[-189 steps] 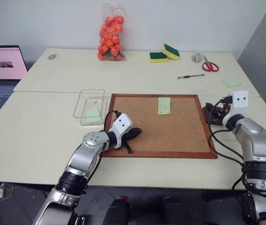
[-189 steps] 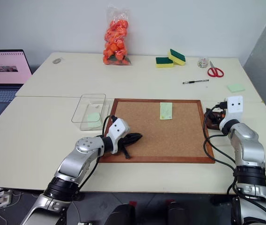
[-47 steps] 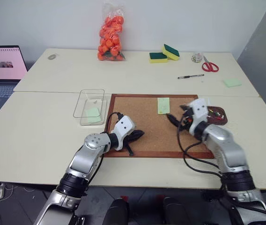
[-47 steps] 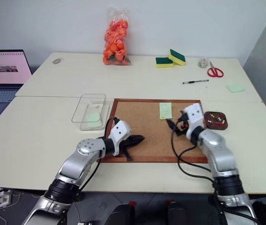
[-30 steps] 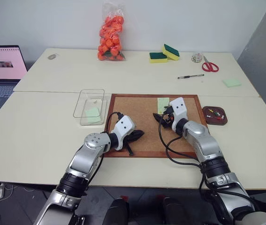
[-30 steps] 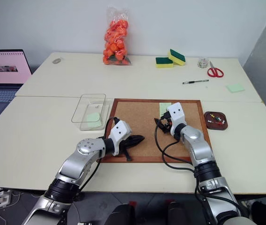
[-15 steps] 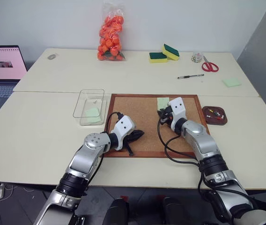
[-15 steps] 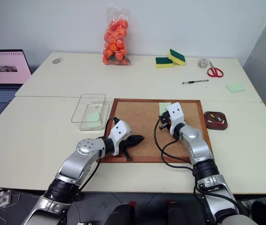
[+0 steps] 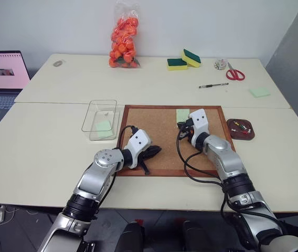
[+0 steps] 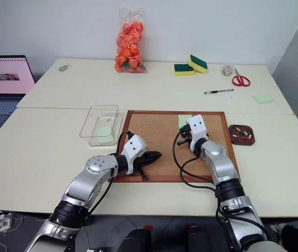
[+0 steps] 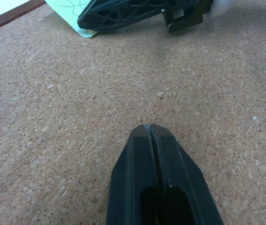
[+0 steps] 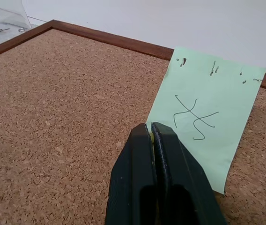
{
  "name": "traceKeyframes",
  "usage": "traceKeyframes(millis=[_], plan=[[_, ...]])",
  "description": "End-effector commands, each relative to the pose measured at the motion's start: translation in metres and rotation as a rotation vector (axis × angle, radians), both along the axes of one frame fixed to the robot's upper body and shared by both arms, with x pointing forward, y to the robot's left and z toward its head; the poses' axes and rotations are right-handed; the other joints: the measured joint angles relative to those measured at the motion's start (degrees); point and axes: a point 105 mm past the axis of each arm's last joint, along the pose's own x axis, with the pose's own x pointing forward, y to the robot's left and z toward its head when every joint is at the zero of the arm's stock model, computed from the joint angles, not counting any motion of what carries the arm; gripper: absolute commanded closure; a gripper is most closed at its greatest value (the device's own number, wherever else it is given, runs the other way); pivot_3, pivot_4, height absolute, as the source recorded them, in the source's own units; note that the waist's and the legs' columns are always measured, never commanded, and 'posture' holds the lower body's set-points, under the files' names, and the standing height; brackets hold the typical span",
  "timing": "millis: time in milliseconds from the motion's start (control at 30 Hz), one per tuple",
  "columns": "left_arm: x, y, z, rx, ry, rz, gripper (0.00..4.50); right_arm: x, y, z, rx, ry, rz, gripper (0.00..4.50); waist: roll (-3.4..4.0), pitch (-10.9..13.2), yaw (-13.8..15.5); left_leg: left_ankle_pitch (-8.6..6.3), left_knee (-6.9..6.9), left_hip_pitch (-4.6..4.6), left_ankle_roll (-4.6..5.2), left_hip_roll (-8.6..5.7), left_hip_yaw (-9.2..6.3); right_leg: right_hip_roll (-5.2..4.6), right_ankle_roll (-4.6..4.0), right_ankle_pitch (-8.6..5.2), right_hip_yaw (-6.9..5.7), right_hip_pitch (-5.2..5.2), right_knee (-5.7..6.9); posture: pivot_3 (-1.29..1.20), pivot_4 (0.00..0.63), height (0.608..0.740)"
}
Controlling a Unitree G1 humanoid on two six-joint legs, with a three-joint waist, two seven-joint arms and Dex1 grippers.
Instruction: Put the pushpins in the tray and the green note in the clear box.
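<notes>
Next, my left gripper takes the note [image 9: 182, 115] before the pushpin goes to the tray, because the yellow pushpin [image 12: 151, 136] in my right gripper is in the green note's corner.
The green note [image 9: 182, 114] lies on the corkboard [image 9: 165, 152] near its far edge, with a pen cross and small pin holes showing in the right wrist view [image 12: 208, 103]. My right gripper [image 12: 150, 126] is shut on a yellow pushpin in the note's near corner, fingertips low on the cork. Near the board's front left my left gripper [image 9: 151, 151] rests shut with nothing in it. Right of the board sits the dark tray [image 9: 248, 136] with several pushpins [image 9: 236, 126] inside. The clear box [image 9: 100, 118] stands left of the board with another green slip [image 9: 104, 126] in it.
At the back of the table are a bag of orange balls [image 9: 124, 37], two sponges [image 9: 184, 60], scissors [image 9: 235, 73], a pen [image 9: 213, 85] and a green pad [image 9: 260, 92]. A laptop [image 9: 2, 73] stands at the far left.
My right gripper came from the tray to the note on the board and closed on its near corner in the last second. The left arm has not moved.
</notes>
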Motion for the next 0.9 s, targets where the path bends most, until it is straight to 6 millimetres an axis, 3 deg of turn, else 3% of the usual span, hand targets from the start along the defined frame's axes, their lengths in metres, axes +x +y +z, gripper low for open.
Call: traceKeyframes(millis=[33,433,633,900], plan=[[-0.008,-0.003,-0.016,0.029,0.058,-0.026,4.5,-0.002,0.004,0.048,0.085,-0.163,0.02,4.48,0.0,0.0,0.0,0.0,0.0,0.0,0.0,0.0,0.0,0.0,0.0,0.0,0.0,0.0,0.0,0.0,0.15,0.74],[-0.008,-0.004,-0.016,0.022,0.058,-0.023,4.5,-0.013,-0.004,0.064,0.069,-0.22,0.037,4.48,0.0,0.0,0.0,0.0,-0.01,-0.01,0.0,0.0,-0.01,0.0,0.0,0.0,-0.01,0.0,0.0,0.0,0.15,0.74],[0.001,-0.003,-0.001,-0.034,0.058,0.006,4.5,-0.031,-0.008,0.065,-0.02,-0.234,0.117,4.48,0.0,0.0,0.1,0.0,0.0,-0.01,0.0,-0.02,-0.02,-0.01,0.0,0.0,-0.01,0.01,-0.01,0.0,0.15,0.74],[0.017,-0.012,0.047,-0.223,0.101,0.021,3.09,-0.051,-0.009,0.067,-0.129,-0.257,0.205,4.5,-0.04,0.0,0.0,0.0,0.02,-0.05,0.0,0.01,-0.04,0.03,0.01,0.0,-0.05,-0.02,0.0,0.0,0.15,0.74]])
